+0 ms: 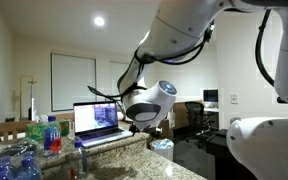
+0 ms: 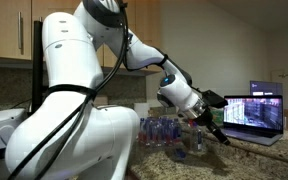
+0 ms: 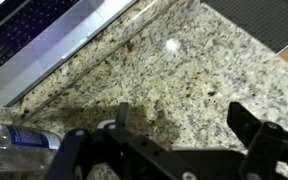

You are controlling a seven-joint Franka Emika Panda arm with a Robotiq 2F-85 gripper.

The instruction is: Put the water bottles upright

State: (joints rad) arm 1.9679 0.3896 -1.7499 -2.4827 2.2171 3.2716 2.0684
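Note:
The robot's open gripper is hanging over empty granite [image 2: 220, 154] next to the laptop, so it should swing back and line up above the lying blue-capped bottle.
Several water bottles stand grouped on the granite counter [image 2: 162, 130], and one more bottle [image 2: 196, 143] stands just below my gripper [image 2: 217, 125]. In an exterior view, clear bottles [image 1: 19, 165] stand upright at the front left, and two more blue-capped ones stand upright to their right. In the wrist view a bottle with a blue label [image 3: 14, 145] lies at the lower left edge. My gripper [image 3: 184, 118] hovers open over bare granite, with nothing between its fingers [image 3: 246, 120]. It hangs in front of the laptop [image 1: 142, 112].
An open laptop [image 1: 96, 120] sits on the counter, also seen from the side [image 2: 256, 112] and in the wrist view at the upper left [image 3: 44, 35]. The counter edge [image 3: 284, 50] runs at the right. An office chair and a white bin [image 1: 162, 148] stand beyond.

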